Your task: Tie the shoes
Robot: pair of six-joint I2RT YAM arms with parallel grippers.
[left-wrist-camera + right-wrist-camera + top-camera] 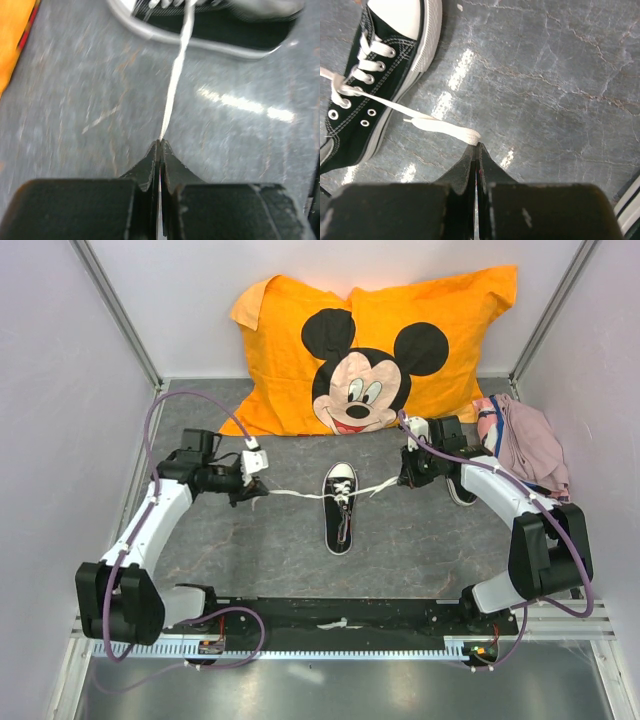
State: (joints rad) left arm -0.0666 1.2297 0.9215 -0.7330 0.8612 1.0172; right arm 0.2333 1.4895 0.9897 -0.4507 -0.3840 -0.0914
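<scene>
My left gripper should keep moving its lace over the sneaker and release [375, 519] it next to the folded lace [384, 483], which is pulled tight from the sneaker to my right gripper.
One black sneaker [340, 508] with a white toe cap lies in the middle of the grey mat, toe toward the back. Its two white laces are stretched out sideways. My left gripper [256, 490] is shut on the left lace [295, 494], which runs taut from the closed tips [161, 141] up to the shoe [210, 22]. My right gripper [405, 480] is shut on the folded end of the right lace [442, 125], just off the shoe's side [365, 90]. The second shoe [462, 490] lies partly hidden behind the right arm.
An orange Mickey Mouse pillow [370, 350] leans against the back wall. A bundle of pink cloth [528, 440] sits at the back right corner. White walls close in both sides. The arm bases stand on a black rail [340, 615] at the near edge.
</scene>
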